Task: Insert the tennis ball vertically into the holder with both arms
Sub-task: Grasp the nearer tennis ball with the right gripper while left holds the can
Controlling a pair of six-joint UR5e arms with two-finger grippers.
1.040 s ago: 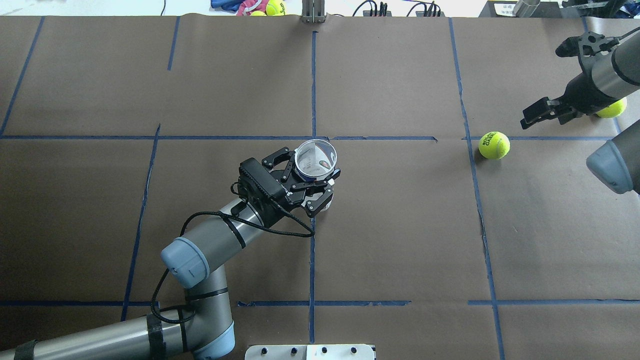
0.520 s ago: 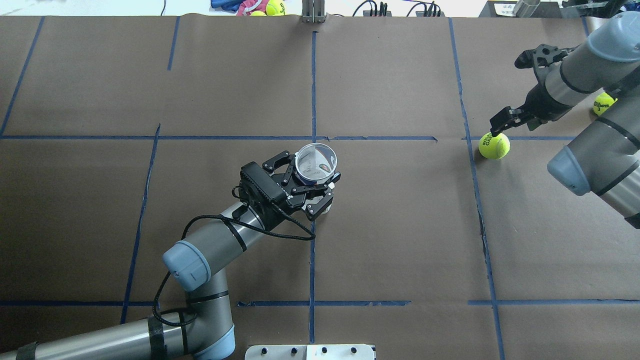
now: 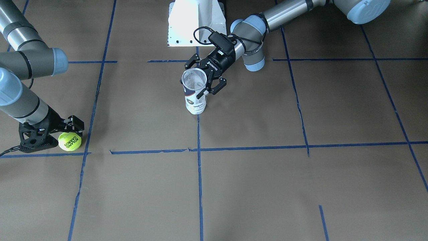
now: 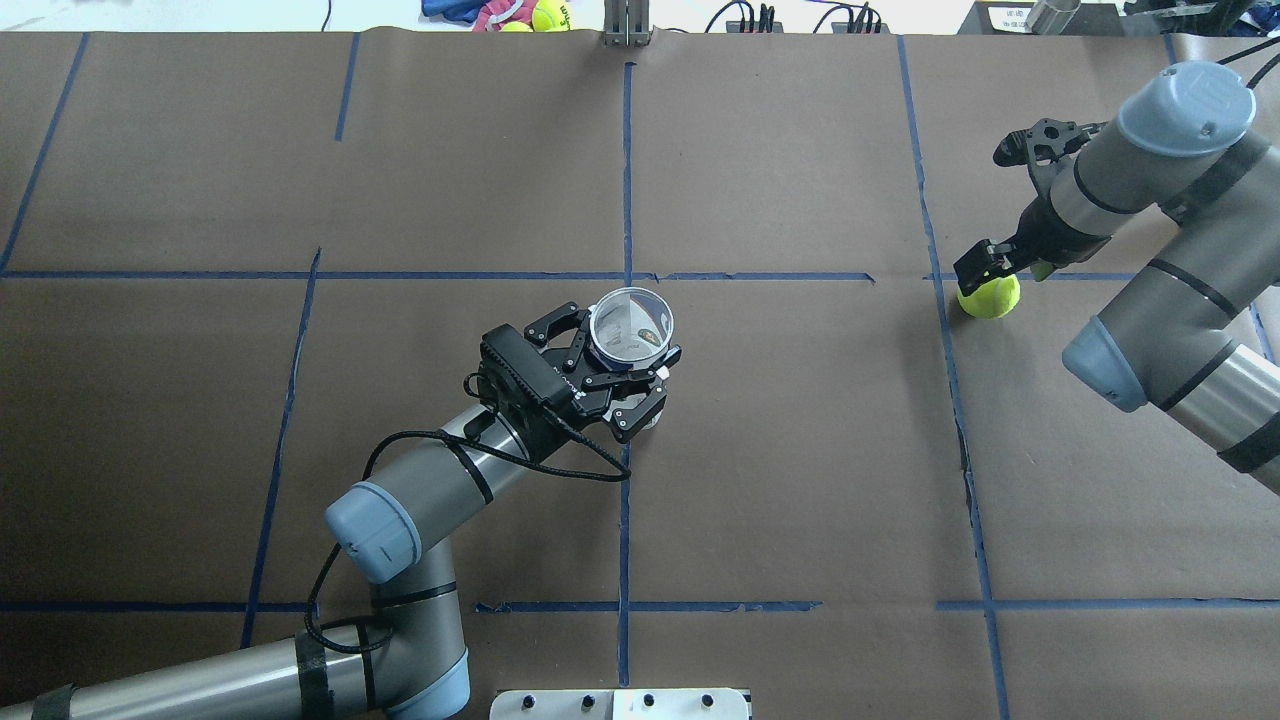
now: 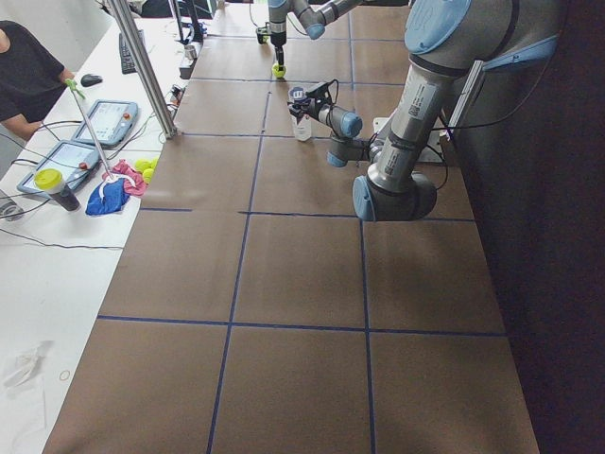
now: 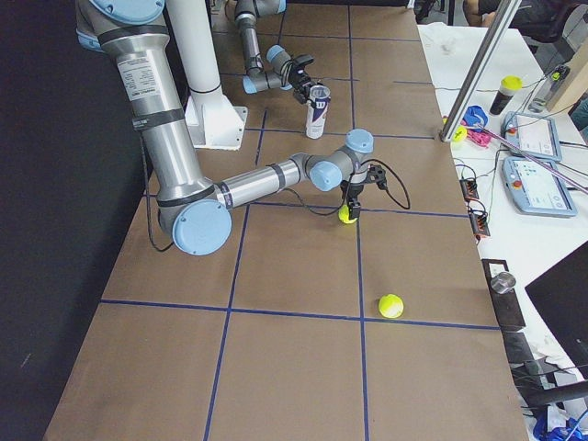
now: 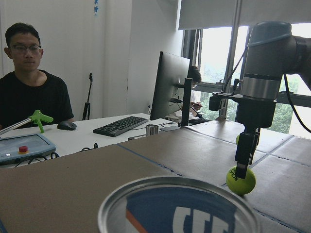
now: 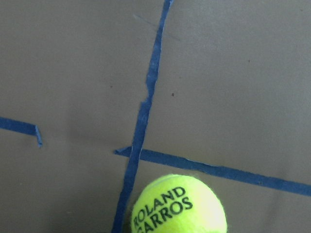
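The holder's opening looks a little wider than the tennis ball. So I expect the tennis ball to drop deep inside when I let go of it there.
The holder, a white and navy Wilson can, stands upright with its mouth open near the table's middle; it also shows in the front view. My left gripper is shut on the can just below the rim, whose edge fills the bottom of the left wrist view. The tennis ball with ROLAND GARROS lettering lies on the table at the right. My right gripper points down right over the ball, open, with its fingers close around the ball's top. The right wrist view shows the ball close below.
A second tennis ball lies further toward the table's right end. A white pedestal stands at the robot's side. More balls and a cloth lie past the far edge, beside a metal post. Blue tape lines grid the brown table cover.
My right arm has swung in from the far right and come down over the tennis ball. My left gripper and the can have barely moved.
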